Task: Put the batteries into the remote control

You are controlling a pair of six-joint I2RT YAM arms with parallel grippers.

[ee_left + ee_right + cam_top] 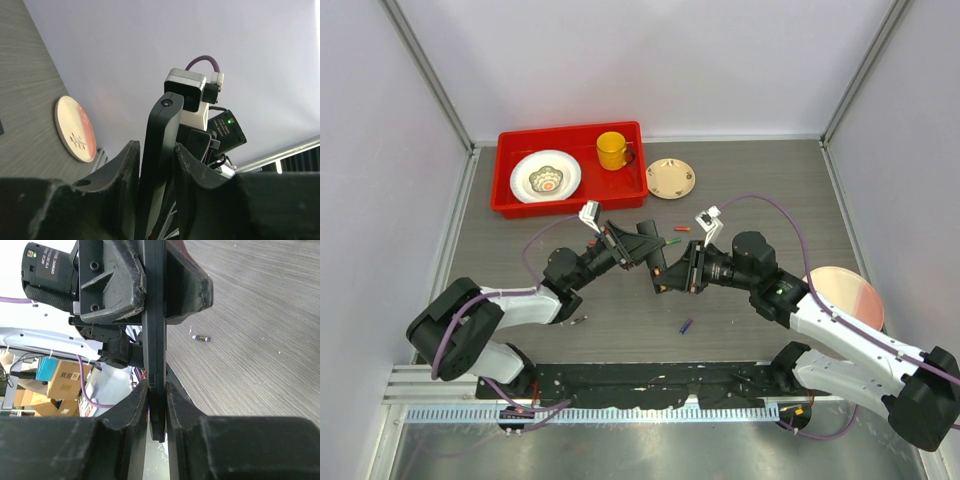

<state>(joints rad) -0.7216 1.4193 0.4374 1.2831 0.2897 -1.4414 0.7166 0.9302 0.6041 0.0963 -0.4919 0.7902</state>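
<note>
My right gripper is closing its fingers over the remote control's battery end, so it should open, move back and come at the orange battery from above.
The remote control (660, 268) is a slim black bar held edge-on above the table's middle, gripped from both ends. My left gripper (653, 258) is shut on one end; in the left wrist view the remote (161, 135) stands up between the fingers (122, 170). My right gripper (672, 274) is shut on the other end; in the right wrist view the remote (155, 345) runs from my right gripper (157, 390) up into the left gripper (155, 287). Loose batteries lie on the table: red (681, 228), green (672, 240), blue (686, 325), and one more (200, 338).
A red tray (510, 200) at the back left holds a white plate (546, 177) and a yellow cup (612, 150). A beige saucer (671, 178) lies beside it. A pink plate (845, 295) lies at the right, also in the left wrist view (75, 129).
</note>
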